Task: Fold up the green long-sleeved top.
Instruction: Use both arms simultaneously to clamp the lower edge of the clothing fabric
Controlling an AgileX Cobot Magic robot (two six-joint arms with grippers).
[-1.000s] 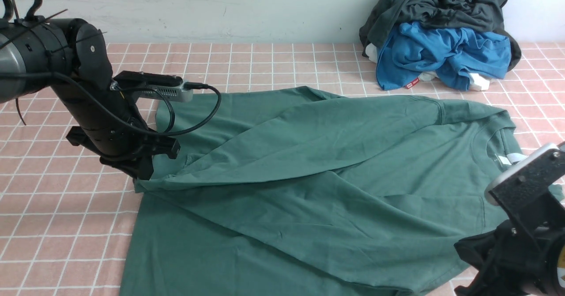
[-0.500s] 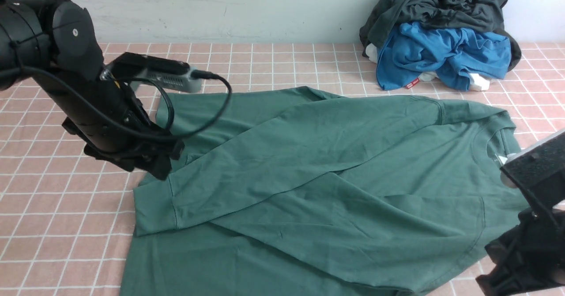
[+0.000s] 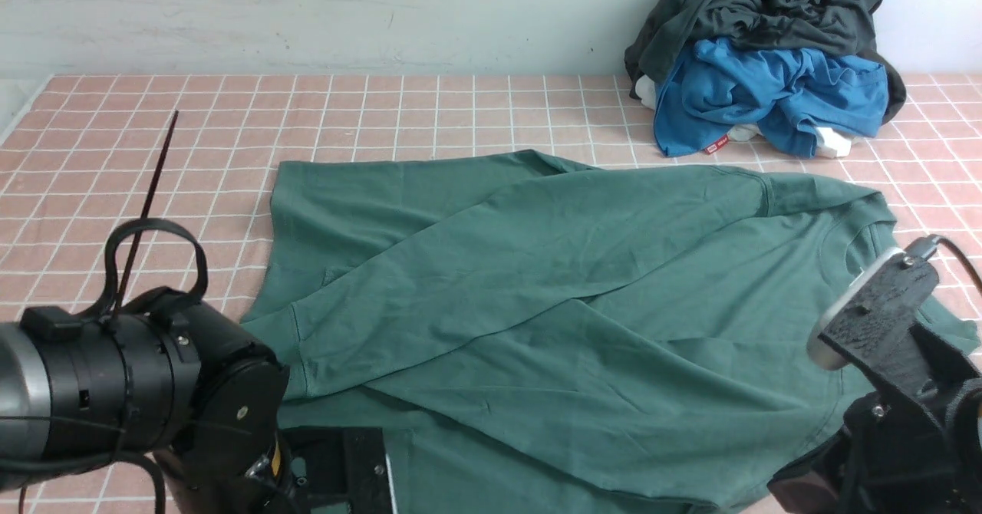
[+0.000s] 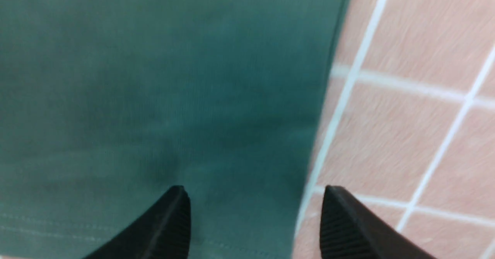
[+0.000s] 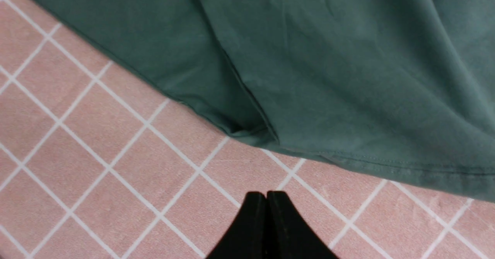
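My gripper will fold the top over, and the top's near side [image 3: 433, 463] will cover the sleeve in one smooth piece, because the sleeve lies flat across the top's body [image 3: 515, 256].
The green long-sleeved top [image 3: 537, 291] lies spread on the table, collar [image 3: 859, 242] to the right. One sleeve is folded slantwise across the body, and its cuff [image 3: 268, 345] rests flat near the left edge. My left gripper [image 4: 253, 197] is open just above the top's [image 4: 154, 96] side edge, one finger over cloth and one over tablecloth, holding nothing. My left arm [image 3: 153, 399] is at the near left corner. My right gripper [image 5: 267, 197] is shut and empty over bare tablecloth, just off the top's hem [image 5: 386, 166].
A heap of clothes sits at the back right against the wall, a charcoal garment [image 3: 767, 0] over a bright blue one [image 3: 767, 92]. The pink checked tablecloth [image 3: 115, 153] covers the table, whose left edge [image 3: 15, 107] shows at far left.
My left gripper opened and let go of the sleeve cuff, which dropped flat onto the body. The left arm then drew back to the near left corner. The right arm shifted slightly.
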